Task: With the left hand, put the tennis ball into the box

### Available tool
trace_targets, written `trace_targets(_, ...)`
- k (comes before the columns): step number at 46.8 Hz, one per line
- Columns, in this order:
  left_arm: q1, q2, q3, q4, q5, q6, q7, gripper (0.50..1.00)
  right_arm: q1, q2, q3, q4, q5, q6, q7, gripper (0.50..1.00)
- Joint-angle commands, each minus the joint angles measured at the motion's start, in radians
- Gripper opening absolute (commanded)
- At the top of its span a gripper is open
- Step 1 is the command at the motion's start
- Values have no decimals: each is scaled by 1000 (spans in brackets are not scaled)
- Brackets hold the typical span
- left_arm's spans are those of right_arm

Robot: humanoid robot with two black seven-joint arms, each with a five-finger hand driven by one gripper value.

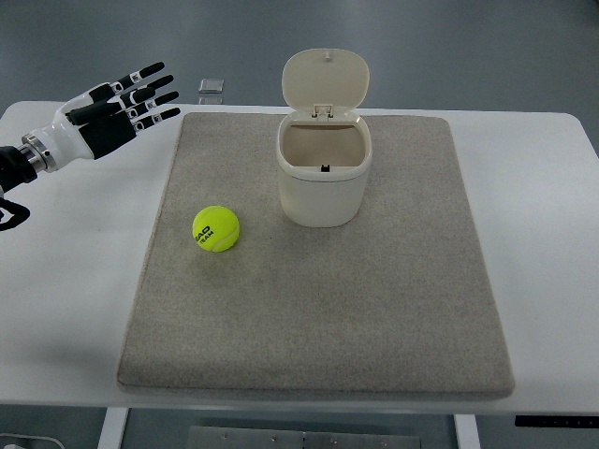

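My left gripper's straight fingers aim at the table's far edge (192, 107), so I'll roll the gripper over and bring its spread thumb and fingers around the tennis ball (216, 228).
A yellow-green tennis ball (216, 229) lies on the grey mat (318, 309), left of centre. The box is a cream bin (324, 173) with its lid flipped open and standing upright behind it; it stands on the mat's far middle, to the right of the ball and a little farther back. My left hand (129, 103) is at the far left over the white table, beyond the mat's left corner, well above and left of the ball. Its fingers are stretched out straight and hold nothing. The right arm is out of view.
The mat lies on a white table (65, 281). A small flat grey object (211, 87) lies on the floor beyond the table's far edge.
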Motion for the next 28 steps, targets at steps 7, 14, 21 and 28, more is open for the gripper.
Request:
trace_targets(7, 3, -1, 4, -1, 8, 0, 0, 992, 0, 0, 0, 0, -1, 0, 0, 938)
trace_targets(14, -5, 1, 19, -3, 11, 0, 2, 992, 0, 0, 0, 0, 0, 0, 0, 938)
trace_targets(21, -6, 14, 30, -9, 12, 0, 2, 994, 0, 0, 0, 0, 0, 0, 0, 938)
trace_targets(28, -6, 28, 32, -8, 34, 0, 0, 992, 0, 0, 0, 0, 0, 0, 0, 938)
